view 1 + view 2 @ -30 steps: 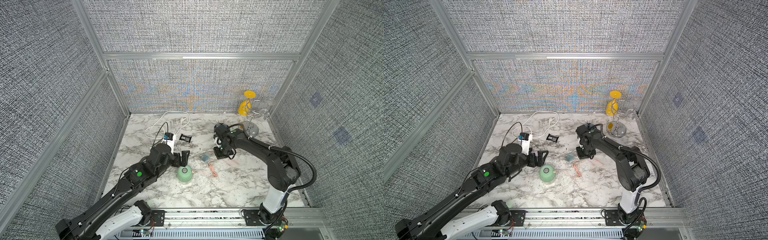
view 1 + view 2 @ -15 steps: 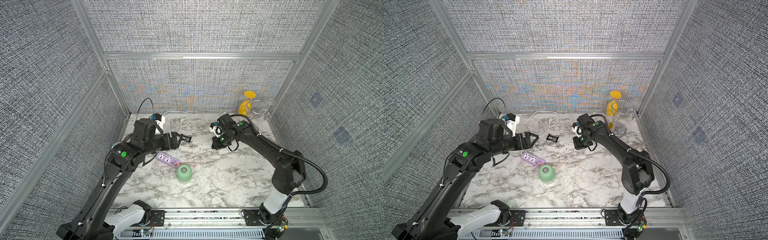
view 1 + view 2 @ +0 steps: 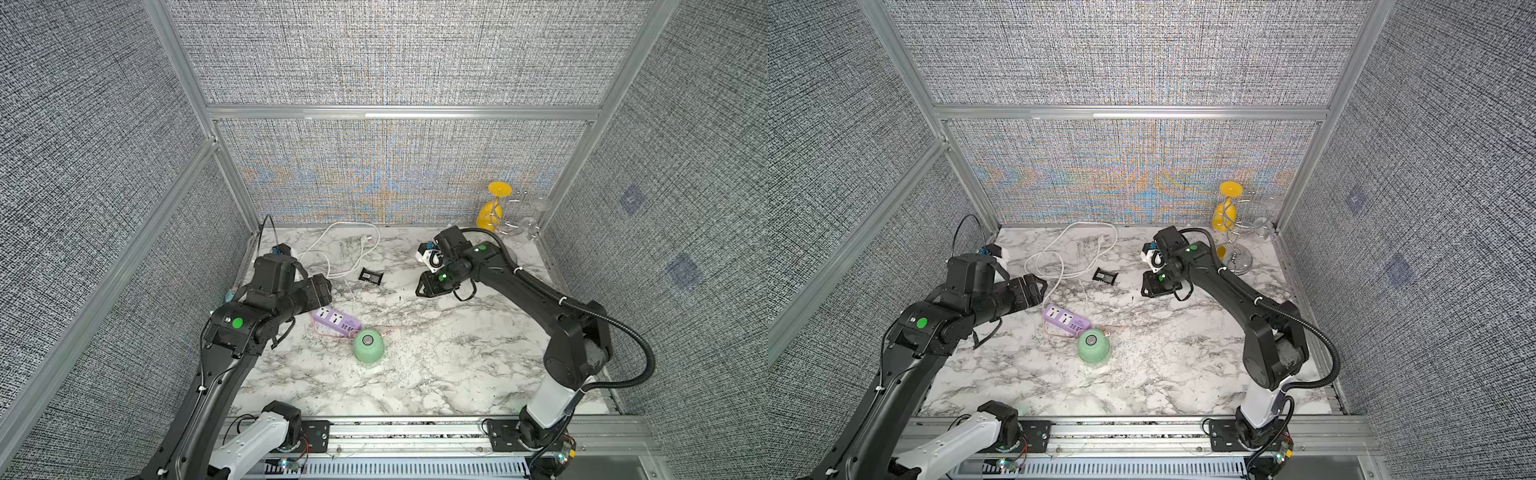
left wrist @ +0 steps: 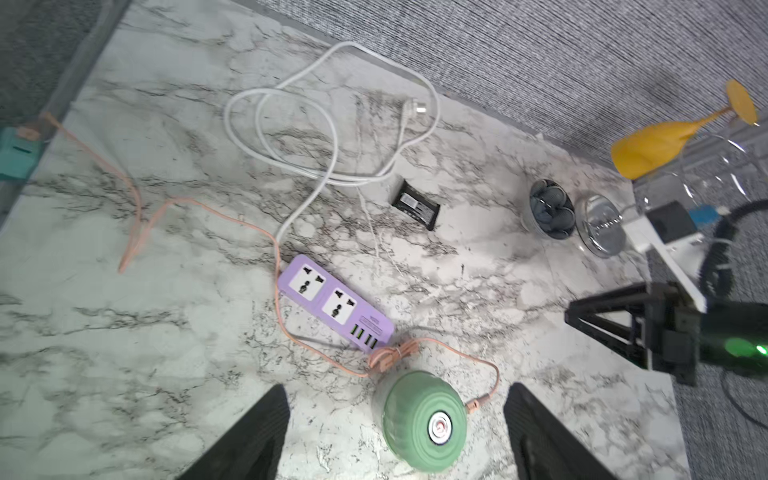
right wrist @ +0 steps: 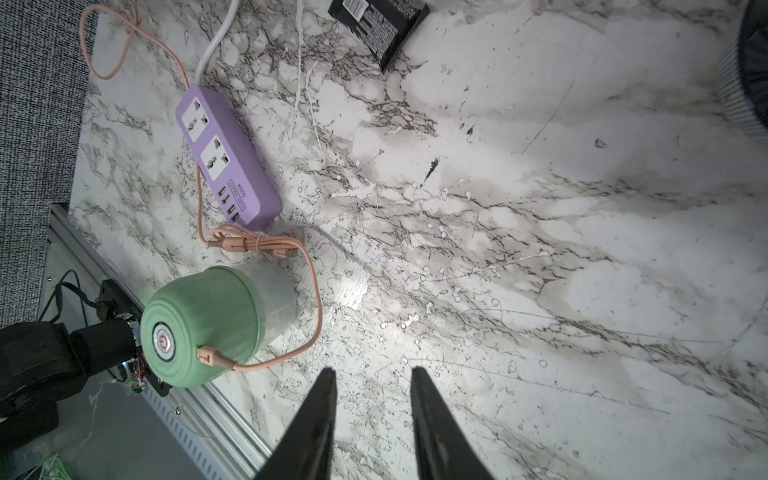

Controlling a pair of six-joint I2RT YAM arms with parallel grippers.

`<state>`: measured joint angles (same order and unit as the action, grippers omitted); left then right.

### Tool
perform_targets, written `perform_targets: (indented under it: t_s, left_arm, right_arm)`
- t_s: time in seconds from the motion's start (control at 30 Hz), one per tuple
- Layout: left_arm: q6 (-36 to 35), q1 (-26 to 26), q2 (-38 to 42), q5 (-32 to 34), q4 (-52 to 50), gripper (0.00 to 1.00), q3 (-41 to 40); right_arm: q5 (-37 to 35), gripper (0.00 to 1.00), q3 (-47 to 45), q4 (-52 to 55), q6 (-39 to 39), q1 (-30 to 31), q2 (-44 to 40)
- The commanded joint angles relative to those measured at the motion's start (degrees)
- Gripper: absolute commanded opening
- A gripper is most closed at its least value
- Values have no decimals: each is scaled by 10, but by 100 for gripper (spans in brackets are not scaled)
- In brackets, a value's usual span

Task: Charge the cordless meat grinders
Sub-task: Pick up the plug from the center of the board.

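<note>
The teal adapter (image 4: 17, 152) rests against the wall, a long way from the robot's right gripper, so the left gripper should grab its pink cable (image 4: 69, 136) and bring the adapter to the middle.
The mint-green meat grinder (image 3: 368, 345) (image 3: 1093, 345) stands upright on the marble near the table's middle, its ringed button facing up. A pink cable (image 5: 266, 361) is plugged into its dome (image 5: 203, 328) and lies bundled by the purple power strip (image 3: 334, 321) (image 5: 226, 158) right behind it. My left gripper (image 3: 322, 286) (image 4: 395, 388) hangs open above and to the left of the strip, with the grinder (image 4: 424, 415) seen between its fingers far below. My right gripper (image 3: 422, 286) (image 5: 372, 370) hovers at the back right, its jaws apart and empty.
A white cord (image 3: 345, 245) loops at the back, with a small black pack (image 3: 371, 276) beside it. A wire rack with a yellow glass (image 3: 492, 212) and clear glasses fills the back right corner. A teal adapter (image 4: 14, 158) lies at the left edge, where the pink cable leads.
Both arms have drawn up and back from the table's middle. The right jaws went from shut to parted. The purple strip, hidden under the left arm before, now shows beside the grinder.
</note>
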<state>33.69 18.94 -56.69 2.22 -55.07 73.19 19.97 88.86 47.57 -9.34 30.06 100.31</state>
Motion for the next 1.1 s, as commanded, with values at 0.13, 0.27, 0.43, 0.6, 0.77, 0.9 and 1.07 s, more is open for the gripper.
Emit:
perform_targets:
  t_s: [0.13, 0.27, 0.43, 0.6, 0.77, 0.9, 1.07]
  left_arm:
    - [33, -151, -41, 71, 78, 85, -13]
    - [56, -251, -125, 53, 84, 93, 13]
    - [101, -286, -262, 164, 31, 93, 101]
    - [131, -303, -381, 188, 8, 84, 157]
    - [136, -316, -478, 226, -33, 82, 216]
    - [123, -332, -521, 224, -24, 74, 234]
    - [94, -353, -569, 193, -2, 72, 250]
  right_arm:
    - [11, 54, 5, -21, -7, 10, -31]
    - [35, 59, -16, -44, -11, 14, -60]
    - [62, 60, -25, -42, -4, 17, -73]
    - [69, 60, -31, -18, 15, 25, -79]
    - [68, 61, -51, -11, 17, 27, -94]
    - [67, 62, -57, -2, 15, 28, -95]
    - [61, 62, -41, 13, 10, 32, -80]
